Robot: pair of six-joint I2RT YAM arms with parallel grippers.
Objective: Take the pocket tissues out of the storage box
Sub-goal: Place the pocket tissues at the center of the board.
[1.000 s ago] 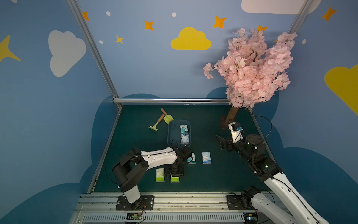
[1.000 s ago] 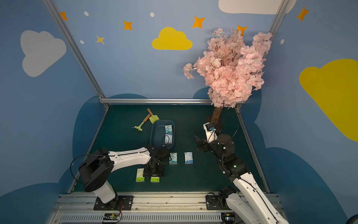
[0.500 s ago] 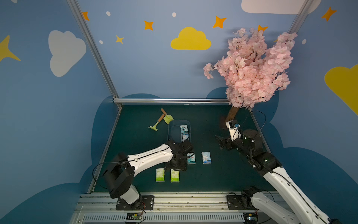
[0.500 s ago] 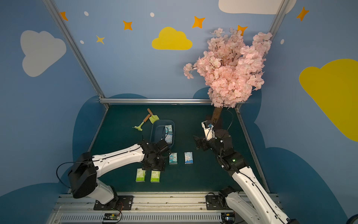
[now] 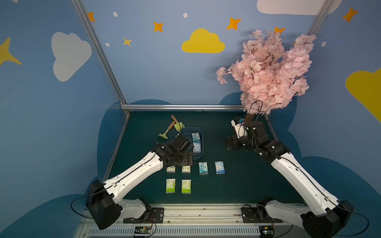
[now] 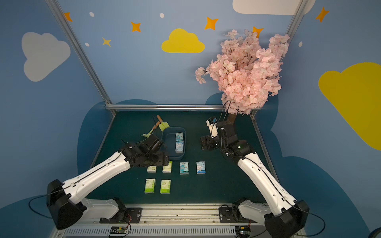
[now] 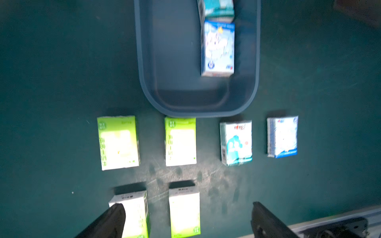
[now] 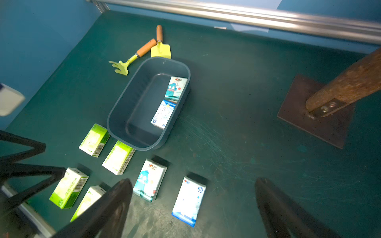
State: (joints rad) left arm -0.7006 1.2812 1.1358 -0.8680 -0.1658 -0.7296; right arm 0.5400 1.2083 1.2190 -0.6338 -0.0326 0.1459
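Note:
My right gripper is closest to the box's side (image 5: 202, 143) that has the light blue pocket tissues lined up along it. Next, my left gripper backs away while my right gripper takes the far one (image 5: 196, 137).
The dull blue storage box (image 5: 186, 135) (image 6: 169, 142) sits mid-table and holds two light blue pocket tissues (image 5: 196, 142) (image 8: 165, 112) along one side. Four green packets (image 5: 170, 185) (image 7: 118, 142) and two light blue ones (image 5: 203, 168) (image 8: 188, 201) lie flat on the mat in front of the box. My left gripper (image 5: 186, 161) (image 7: 187, 205) hangs open above the green packets, just in front of the box, holding nothing. Raised to the right of the box, my right gripper (image 5: 231, 144) (image 8: 193, 181) is also open and empty.
A yellow-green toy shovel and rake (image 5: 173, 126) lie behind the box on its left. The pink tree (image 5: 268, 70) stands at the back right on a brown base plate (image 8: 299, 115), close behind my right arm. A metal rail (image 5: 185, 212) runs along the front.
My left gripper has opened, leaving a green packet in the front row, and has drawn back toward the box. My right gripper has shifted slightly toward the back.

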